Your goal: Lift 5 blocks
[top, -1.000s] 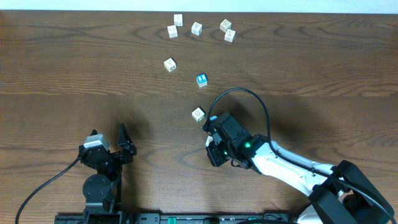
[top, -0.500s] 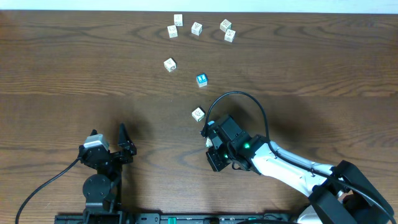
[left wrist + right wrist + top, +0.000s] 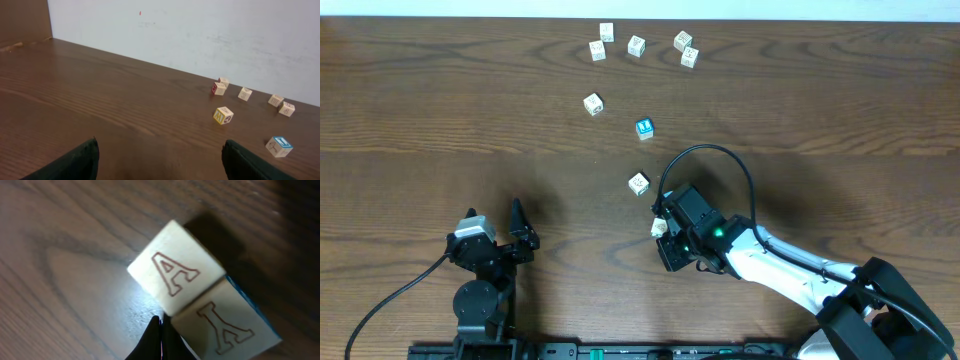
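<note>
My right gripper is at the near edge of the seam [image 3: 197,298] beside the A block, which is slightly open, so I should move round and press the neighbouring block's outer end [image 3: 263,349].
Several small cream blocks lie on the wooden table. A blue-faced block [image 3: 644,127] [image 3: 278,146] sits mid-table, with a yellow-faced block [image 3: 593,104] [image 3: 223,115] to its far left. Another pale block [image 3: 638,183] lies nearer. My right gripper [image 3: 663,222] [image 3: 160,340] is shut, fingers pressed together with nothing between them. Its tips touch the lower edge of a block printed with a red letter A [image 3: 175,272] [image 3: 659,227]. My left gripper [image 3: 495,215] [image 3: 160,160] stands wide open near the front left, empty and far from every block.
Several more pale cubes sit in a loose group near the table's far edge [image 3: 636,45] [image 3: 244,93], one with a red face [image 3: 218,88]. A white wall [image 3: 200,30] rises behind the table. The right arm's black cable [image 3: 710,150] loops above its wrist.
My right gripper has shifted slightly to the right and toward the near edge, staying shut. The left arm and the loose blocks have not moved.
</note>
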`<state>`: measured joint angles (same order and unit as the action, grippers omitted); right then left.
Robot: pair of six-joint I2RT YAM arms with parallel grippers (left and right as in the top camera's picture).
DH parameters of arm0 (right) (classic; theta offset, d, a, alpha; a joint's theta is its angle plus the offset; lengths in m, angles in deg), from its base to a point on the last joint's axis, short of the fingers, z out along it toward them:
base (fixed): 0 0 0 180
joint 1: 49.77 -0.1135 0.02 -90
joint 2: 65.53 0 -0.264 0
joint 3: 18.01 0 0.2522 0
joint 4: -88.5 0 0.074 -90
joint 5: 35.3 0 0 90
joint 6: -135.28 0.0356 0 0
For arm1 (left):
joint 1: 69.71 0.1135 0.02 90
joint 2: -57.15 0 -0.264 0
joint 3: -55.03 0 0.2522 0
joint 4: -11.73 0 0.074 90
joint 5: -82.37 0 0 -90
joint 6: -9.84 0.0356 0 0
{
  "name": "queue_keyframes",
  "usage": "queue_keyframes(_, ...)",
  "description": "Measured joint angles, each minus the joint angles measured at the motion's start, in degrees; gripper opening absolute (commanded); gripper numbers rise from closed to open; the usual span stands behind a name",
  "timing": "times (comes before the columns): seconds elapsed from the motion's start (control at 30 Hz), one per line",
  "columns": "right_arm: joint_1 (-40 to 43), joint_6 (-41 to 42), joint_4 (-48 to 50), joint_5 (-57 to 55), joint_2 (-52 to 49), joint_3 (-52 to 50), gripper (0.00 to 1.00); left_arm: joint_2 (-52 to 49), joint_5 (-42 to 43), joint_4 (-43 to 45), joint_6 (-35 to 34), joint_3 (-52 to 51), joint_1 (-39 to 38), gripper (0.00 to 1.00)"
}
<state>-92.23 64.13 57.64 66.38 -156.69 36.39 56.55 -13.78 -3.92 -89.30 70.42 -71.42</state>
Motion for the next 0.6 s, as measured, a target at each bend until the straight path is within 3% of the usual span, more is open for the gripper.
queue_keyframes(0.6,0.20,-1.73,-0.94,0.61,0.00,0.00,0.01,0.00,-0.02,0.00,0.02,0.00,0.00,0.79)
